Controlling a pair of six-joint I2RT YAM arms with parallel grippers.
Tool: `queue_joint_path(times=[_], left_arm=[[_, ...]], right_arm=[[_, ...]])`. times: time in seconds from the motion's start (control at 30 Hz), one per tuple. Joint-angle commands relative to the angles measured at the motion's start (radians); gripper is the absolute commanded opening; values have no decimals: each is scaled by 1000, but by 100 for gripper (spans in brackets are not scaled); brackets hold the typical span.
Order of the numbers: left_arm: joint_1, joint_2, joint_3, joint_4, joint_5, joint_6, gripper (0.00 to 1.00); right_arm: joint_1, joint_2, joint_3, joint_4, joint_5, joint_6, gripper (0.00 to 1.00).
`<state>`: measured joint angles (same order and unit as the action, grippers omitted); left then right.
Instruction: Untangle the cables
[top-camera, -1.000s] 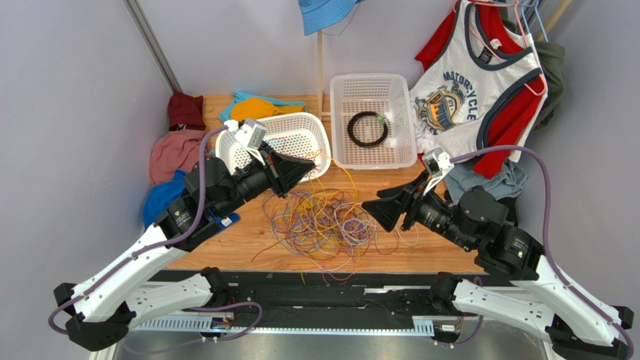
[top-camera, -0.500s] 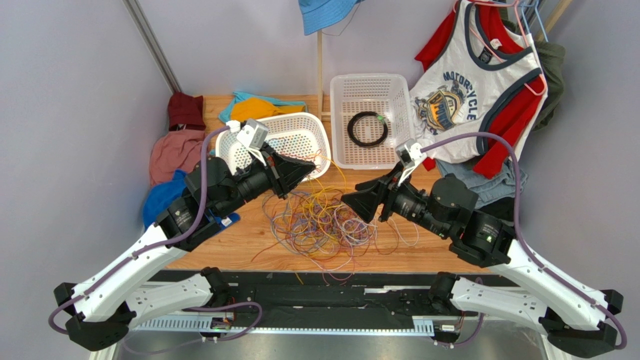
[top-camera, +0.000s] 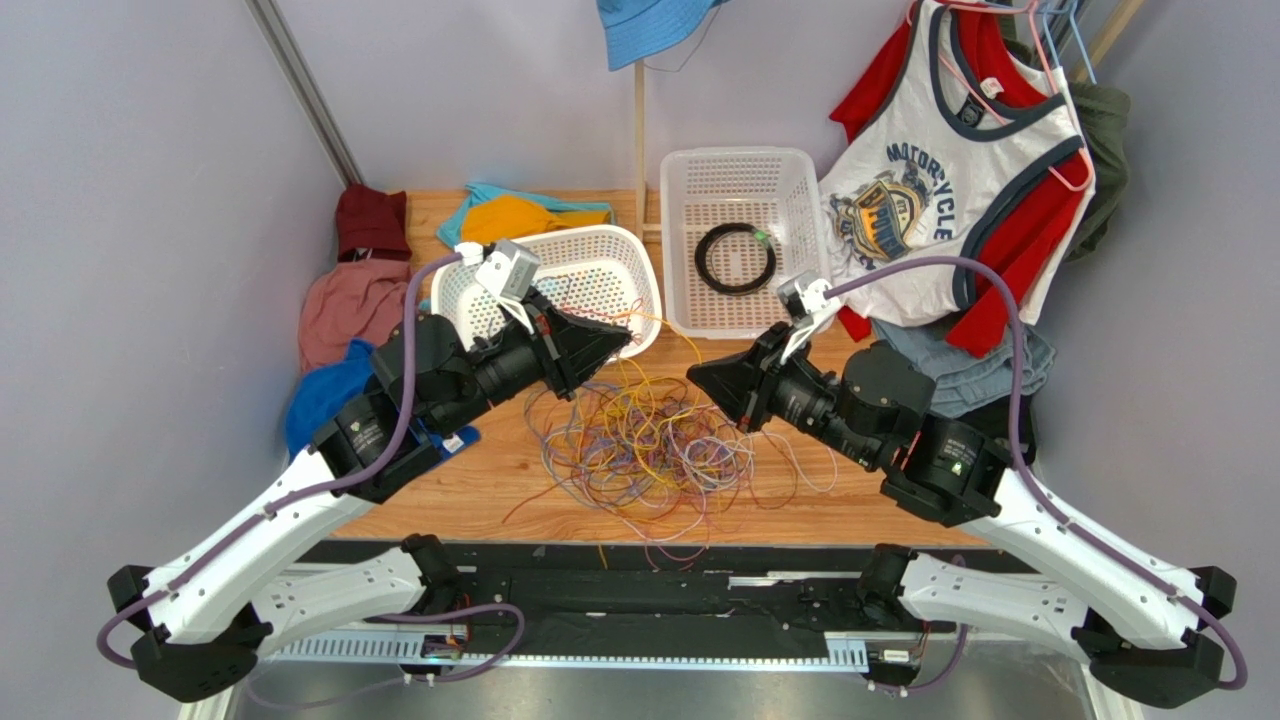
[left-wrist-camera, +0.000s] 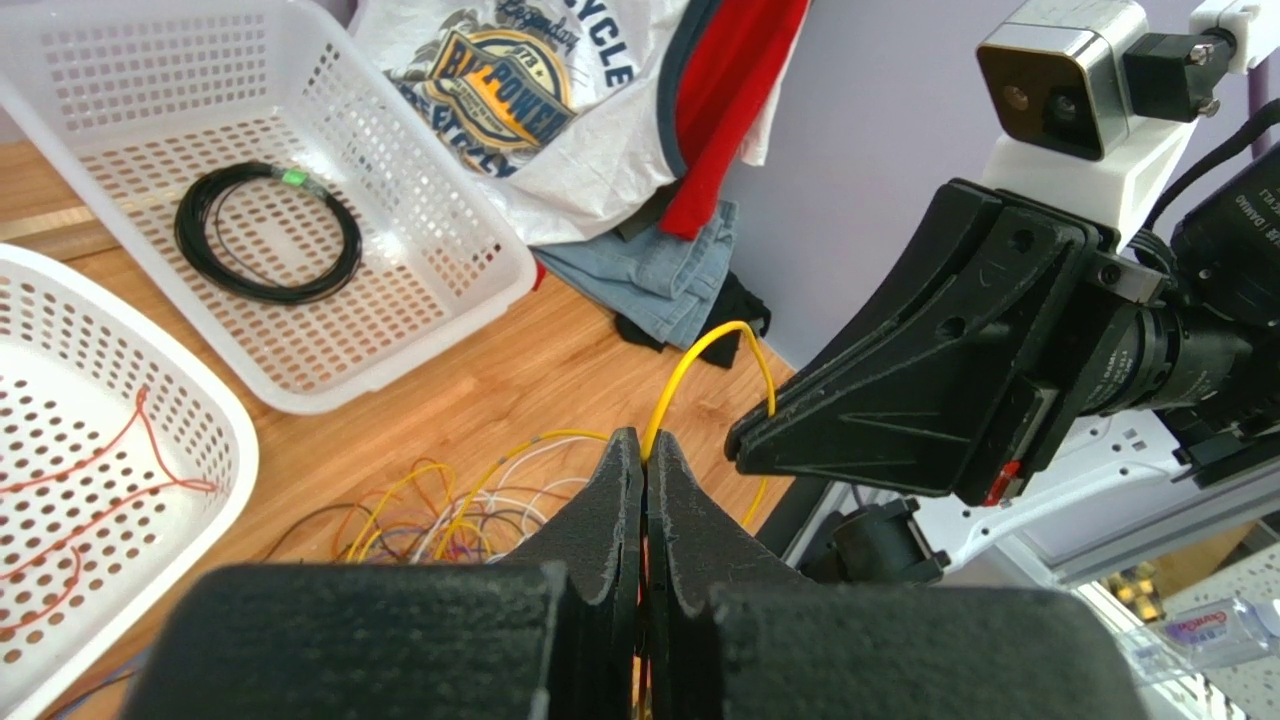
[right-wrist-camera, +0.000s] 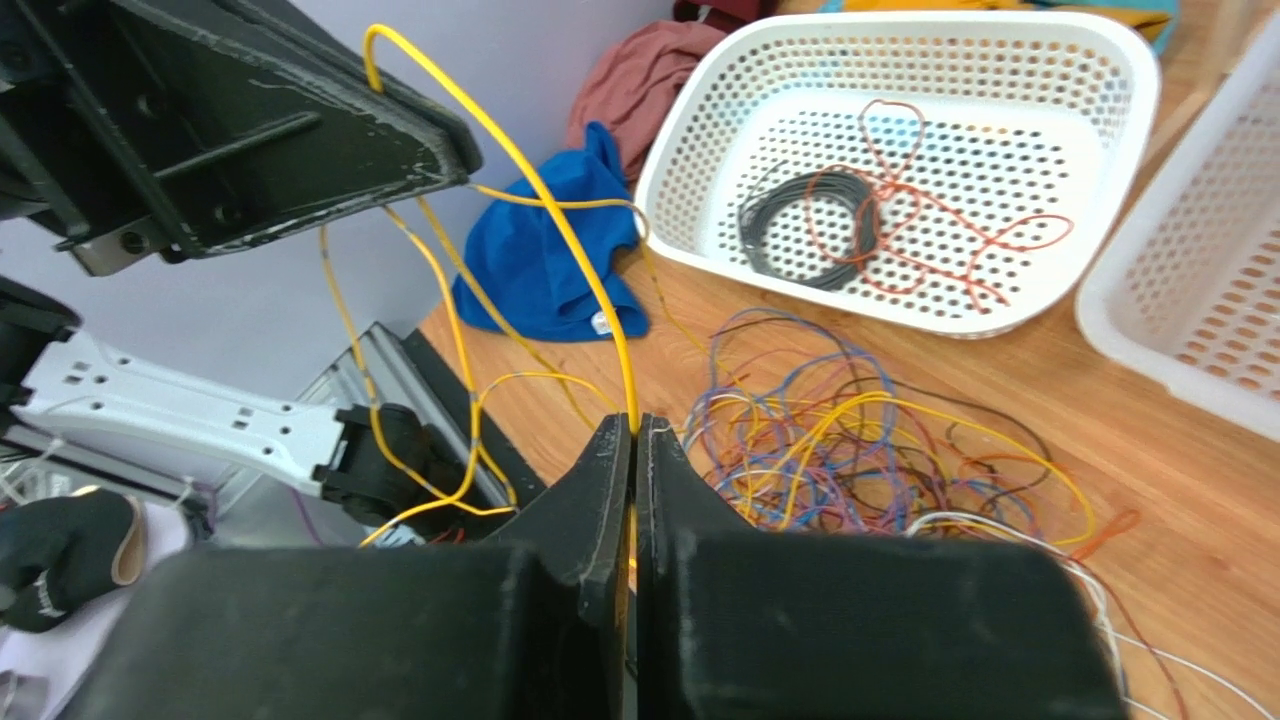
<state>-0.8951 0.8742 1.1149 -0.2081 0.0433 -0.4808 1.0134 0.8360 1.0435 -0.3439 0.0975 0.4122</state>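
Observation:
Yellow loops (right-wrist-camera: 478, 428) are hanging under my left gripper, so that gripper should open while my right gripper raises the yellow cable (right-wrist-camera: 559, 218) high away from the tangle.
The cables (top-camera: 646, 446) lie as a tangle of yellow, orange, purple, blue and white wires on the wooden table between both arms. One yellow cable (right-wrist-camera: 504, 165) is lifted out of the tangle and runs loosely between the two grippers. My left gripper (top-camera: 624, 339) hangs above the tangle's far left side, shut on that yellow cable (left-wrist-camera: 706, 339). My right gripper (top-camera: 696, 377) is close to its right, also shut on the same yellow cable. In the right wrist view the pile (right-wrist-camera: 872, 428) lies below the jaws.
A white basket (top-camera: 646, 270) at the back left holds a dark coil and an orange wire (right-wrist-camera: 962, 240). A second white basket (top-camera: 676, 240) holds a black coiled ring (top-camera: 735, 257). Clothes lie around: a tank top (top-camera: 932, 180), jeans (top-camera: 969, 368), blue cloth (top-camera: 319, 402), pink cloth (top-camera: 343, 308).
My right arm has swung left and away from me toward the left gripper, and its jaws have gone from open to shut on the yellow cable. The left arm has stayed put.

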Motion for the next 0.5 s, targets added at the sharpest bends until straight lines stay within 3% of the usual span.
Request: queue_joint_path(times=[0.0, 0.03, 0.07, 0.17, 0.27, 0.47], left_arm=[[-4, -33, -12, -20, -40, 8, 7], [-4, -46, -23, -30, -92, 5, 20], [-4, -52, -35, -51, -120, -4, 41], [-2, -76, -85, -100, -218, -30, 82], [-2, -96, -148, -138, -289, -71, 93], [-2, -119, -305, -140, -310, -142, 94]], right_arm=[[4, -60, 79, -26, 106, -47, 0], [4, -69, 114, -49, 151, -76, 0], [4, -78, 150, -100, 172, -93, 0], [4, -89, 306, -196, 243, -151, 0], [4, -74, 456, -279, 268, -199, 0], [4, -44, 559, -336, 288, -227, 0]])
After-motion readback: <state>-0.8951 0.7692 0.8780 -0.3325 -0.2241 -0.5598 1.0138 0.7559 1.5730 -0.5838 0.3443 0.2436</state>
